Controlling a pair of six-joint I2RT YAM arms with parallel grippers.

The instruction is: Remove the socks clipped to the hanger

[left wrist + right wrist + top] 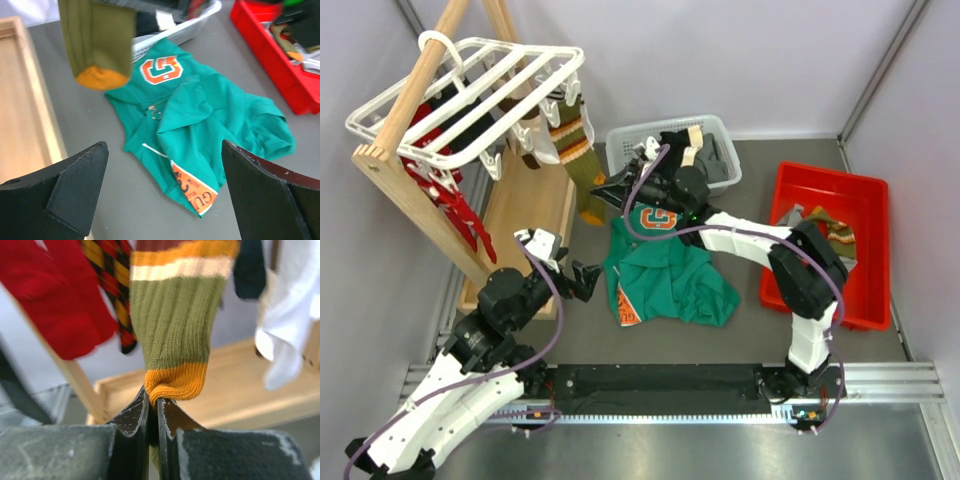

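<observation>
The hanger's clip (555,108) has hold of the striped sock that my right gripper is holding. My left gripper should grab the sock's toe (591,214) so that my right gripper is free for the clip.
The white slatted hanger (470,90) hangs on the wooden rack at the top left. A green-brown-orange striped sock (578,150) hangs from its near edge, with red socks (450,205), a white sock (542,140) and dark socks beside it. My right gripper (610,190) is shut on the striped sock's orange heel (175,382). The toe also shows in the left wrist view (100,77). My left gripper (575,280) is open and empty above the table, its fingers (75,180) wide apart.
A green shirt (665,275) with orange print lies mid-table, also in the left wrist view (200,115). A white basket (720,135) with dark garments stands at the back. A red bin (865,200) holds socks at the right. The wooden rack base (525,215) lies left.
</observation>
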